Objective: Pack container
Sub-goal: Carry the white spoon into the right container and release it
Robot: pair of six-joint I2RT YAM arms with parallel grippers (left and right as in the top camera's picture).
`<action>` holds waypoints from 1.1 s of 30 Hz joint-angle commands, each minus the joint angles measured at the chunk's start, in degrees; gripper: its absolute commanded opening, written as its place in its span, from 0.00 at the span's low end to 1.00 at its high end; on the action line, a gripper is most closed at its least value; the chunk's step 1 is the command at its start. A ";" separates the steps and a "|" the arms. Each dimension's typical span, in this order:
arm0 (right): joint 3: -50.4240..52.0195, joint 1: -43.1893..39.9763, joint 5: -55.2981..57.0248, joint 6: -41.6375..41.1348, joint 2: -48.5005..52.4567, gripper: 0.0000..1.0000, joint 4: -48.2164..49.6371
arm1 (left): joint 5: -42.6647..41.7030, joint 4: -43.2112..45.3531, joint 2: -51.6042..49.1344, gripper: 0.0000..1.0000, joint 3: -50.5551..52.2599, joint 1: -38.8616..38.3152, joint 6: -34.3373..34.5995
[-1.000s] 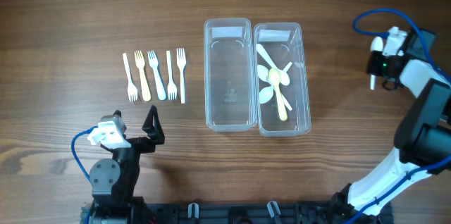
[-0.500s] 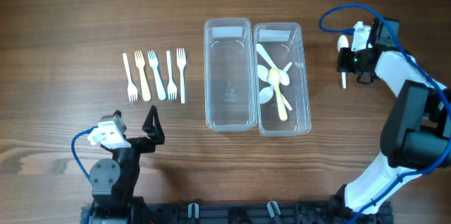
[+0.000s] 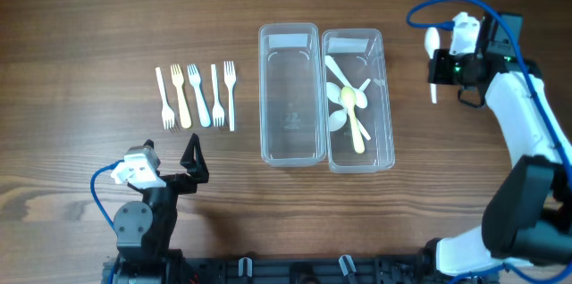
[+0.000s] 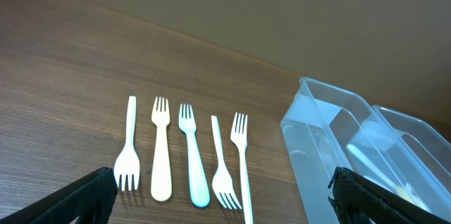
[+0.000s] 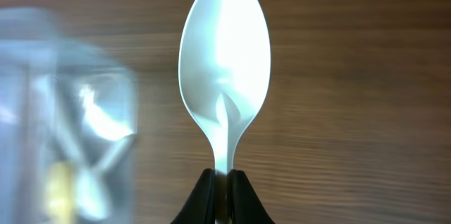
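Observation:
The white spoon (image 3: 432, 42) points along the long sides of the spoon container, so my right gripper goes on carrying the white spoon until it hangs over the spoons inside (image 3: 349, 96).
Two clear plastic containers stand side by side mid-table. The left container (image 3: 290, 150) is empty. The right container (image 3: 387, 96) holds several spoons (image 3: 350, 104). Several plastic forks (image 3: 197, 95) lie in a row to the left, also in the left wrist view (image 4: 187, 155). My right gripper (image 3: 437, 68) is shut on a white spoon (image 5: 225, 76), held above the table just right of the right container (image 5: 63, 146). My left gripper (image 3: 192, 161) is open and empty near the front edge, below the forks.
The wooden table (image 3: 89, 34) has bare surface round the forks and containers. A blue cable (image 3: 429, 12) loops above the right arm.
My right gripper with the spoon moved left from the far right toward the right container, then lifted clearly up. The left arm has not moved.

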State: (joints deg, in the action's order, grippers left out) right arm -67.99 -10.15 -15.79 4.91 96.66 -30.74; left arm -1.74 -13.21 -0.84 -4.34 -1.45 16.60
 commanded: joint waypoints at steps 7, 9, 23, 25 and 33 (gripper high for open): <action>-0.46 11.26 -4.87 -5.31 -7.26 0.04 -1.46 | 0.33 0.24 0.46 1.00 0.37 -0.31 -1.38; -0.44 13.20 -4.87 -7.15 -7.32 0.04 -1.95 | 0.33 0.24 0.46 1.00 0.37 -0.31 -1.38; 1.11 21.94 -2.62 -12.94 -7.04 0.04 -6.95 | 0.33 0.24 0.46 1.00 0.37 -0.31 -1.38; 1.16 22.49 -2.16 -12.96 -6.97 0.04 -7.04 | 0.33 0.24 0.46 1.00 0.37 -0.31 -1.38; 1.16 22.69 -2.08 -12.96 -6.97 0.15 -7.02 | 0.33 0.24 0.46 1.00 0.37 -0.31 -1.38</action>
State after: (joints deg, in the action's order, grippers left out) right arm -67.64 12.34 -19.00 -7.20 90.50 -37.71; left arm -1.74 -13.21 -0.84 -4.34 -1.45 16.60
